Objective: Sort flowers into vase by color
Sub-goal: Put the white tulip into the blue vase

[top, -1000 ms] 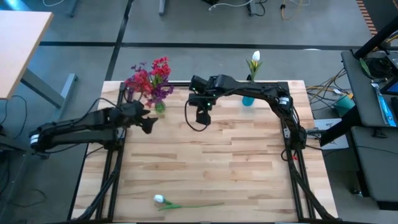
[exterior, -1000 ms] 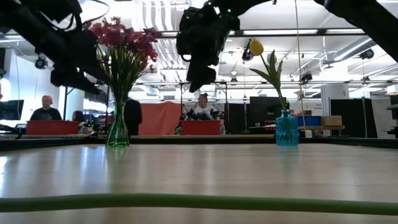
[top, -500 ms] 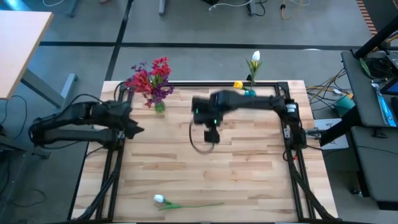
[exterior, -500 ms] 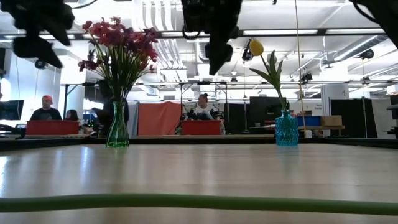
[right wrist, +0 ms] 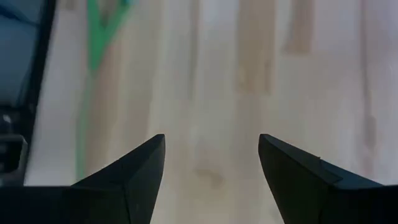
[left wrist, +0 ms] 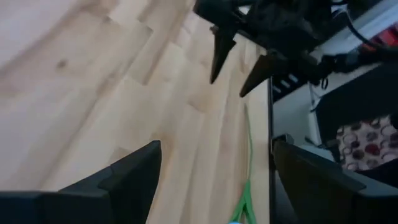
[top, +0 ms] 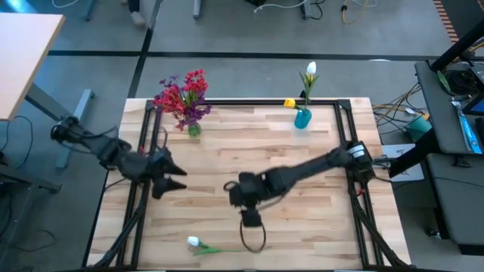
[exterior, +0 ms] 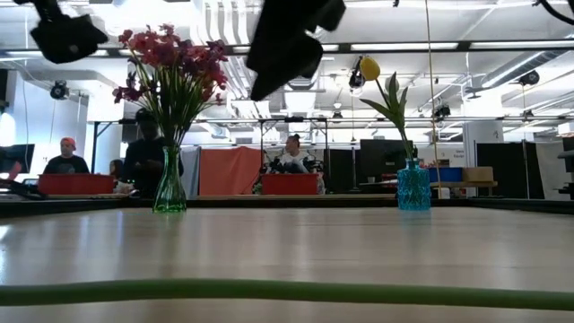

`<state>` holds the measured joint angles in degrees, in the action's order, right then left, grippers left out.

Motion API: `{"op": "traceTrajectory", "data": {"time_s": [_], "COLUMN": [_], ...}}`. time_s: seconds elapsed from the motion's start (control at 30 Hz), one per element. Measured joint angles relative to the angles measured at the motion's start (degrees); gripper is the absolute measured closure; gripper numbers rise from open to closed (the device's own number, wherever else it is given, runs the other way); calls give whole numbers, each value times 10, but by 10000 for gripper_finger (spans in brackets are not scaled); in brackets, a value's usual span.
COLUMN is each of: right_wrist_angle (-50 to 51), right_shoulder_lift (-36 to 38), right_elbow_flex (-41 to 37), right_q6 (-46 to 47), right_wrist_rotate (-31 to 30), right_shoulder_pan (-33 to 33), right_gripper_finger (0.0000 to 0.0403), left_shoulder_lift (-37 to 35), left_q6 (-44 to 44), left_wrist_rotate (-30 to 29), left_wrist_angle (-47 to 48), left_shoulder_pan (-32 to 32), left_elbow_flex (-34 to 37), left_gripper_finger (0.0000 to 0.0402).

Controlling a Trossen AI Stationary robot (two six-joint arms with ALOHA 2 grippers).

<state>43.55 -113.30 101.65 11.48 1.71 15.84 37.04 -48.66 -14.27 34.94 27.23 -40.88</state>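
Observation:
I should keep going down toward the green stem [right wrist: 82,134] until the fingers are on both sides of it below the leaves, because it lies free and parallel to the gap between my right gripper's fingers.
A white tulip [top: 194,242] lies flat near the table's near edge; its green stem [top: 238,248] runs toward the right and crosses the low view's foreground [exterior: 269,292]. My right gripper [top: 249,217] hangs open just beyond the stem's middle, touching nothing; its wrist view [right wrist: 211,168] shows the stem [right wrist: 92,56] off to one side. My left gripper [top: 172,180] is open over the table's left part [left wrist: 217,180]. A green vase [top: 194,130] holds red and purple flowers [top: 181,98]. A blue vase [top: 302,119] holds a yellow tulip [top: 289,103] and a white tulip [top: 311,72].
Both vases stand at the table's far edge, the green one [exterior: 169,193] to the left and the blue one [exterior: 413,187] to the right. Black frame rails [top: 140,204] run along the table's sides. People sit in the room behind [exterior: 293,157].
My right gripper has swung from the table's far middle toward the near edge, down toward the lying white tulip. My left gripper has drawn away from the green vase toward the near left. The flowers and vases have stayed in place.

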Motion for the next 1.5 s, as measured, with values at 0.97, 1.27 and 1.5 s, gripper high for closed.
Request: {"op": "traceTrajectory", "data": {"time_s": [0.97,1.27,1.5], "right_wrist_angle": [-84,-8,23], "right_shoulder_lift": [-237,-302,-316], "right_elbow_flex": [178,267,278], "right_q6": [149,158,144], "right_wrist_rotate": [-68,-83,-79], "right_shoulder_pan": [137,138,131], "right_gripper_finger": [157,211,349], "left_shoulder_lift": [265,268,268], "left_q6": [-44,-41,-41], "left_wrist_rotate": [-264,-269,-304], "left_wrist_angle": [-32,-24,-8], "left_shoulder_pan": [335,340,340], "left_elbow_flex": [-109,-108,-108], "left_gripper_finger": [120,120,120]}}
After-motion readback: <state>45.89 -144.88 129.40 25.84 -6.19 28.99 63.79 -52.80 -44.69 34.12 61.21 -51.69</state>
